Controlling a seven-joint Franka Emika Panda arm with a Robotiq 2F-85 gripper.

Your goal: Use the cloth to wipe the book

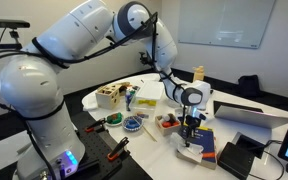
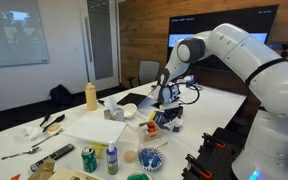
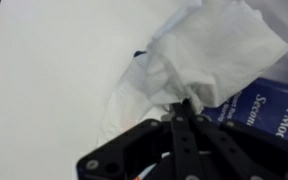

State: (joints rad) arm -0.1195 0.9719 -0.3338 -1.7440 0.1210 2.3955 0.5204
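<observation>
I should sweep the cloth in my gripper back across the book's cover [image 1: 205, 144], since the cloth reaches past the dark-blue book's edge onto the white table.
In the wrist view my gripper [image 3: 181, 104] is shut on a white cloth [image 3: 209, 50], which bunches out ahead of the fingertips. The cloth lies over the dark-blue book [image 3: 267, 108], whose white print shows at the right. In an exterior view my gripper [image 1: 191, 128] hangs just above the book [image 1: 200, 146] on the table, with the cloth [image 1: 190, 139] under the fingers. In an exterior view my gripper [image 2: 166, 103] is low over the table, and the book is visible beneath it.
A yellow bottle [image 1: 198, 74] [image 2: 91, 95] stands further back. A grey laptop [image 1: 252, 116] lies beside the book. A wooden box [image 1: 111, 96], bowls, cans [image 2: 88, 159] and utensils [image 2: 34, 150] crowd the white table [image 3: 54, 80]. A black device [image 1: 236, 157] sits at the table's edge.
</observation>
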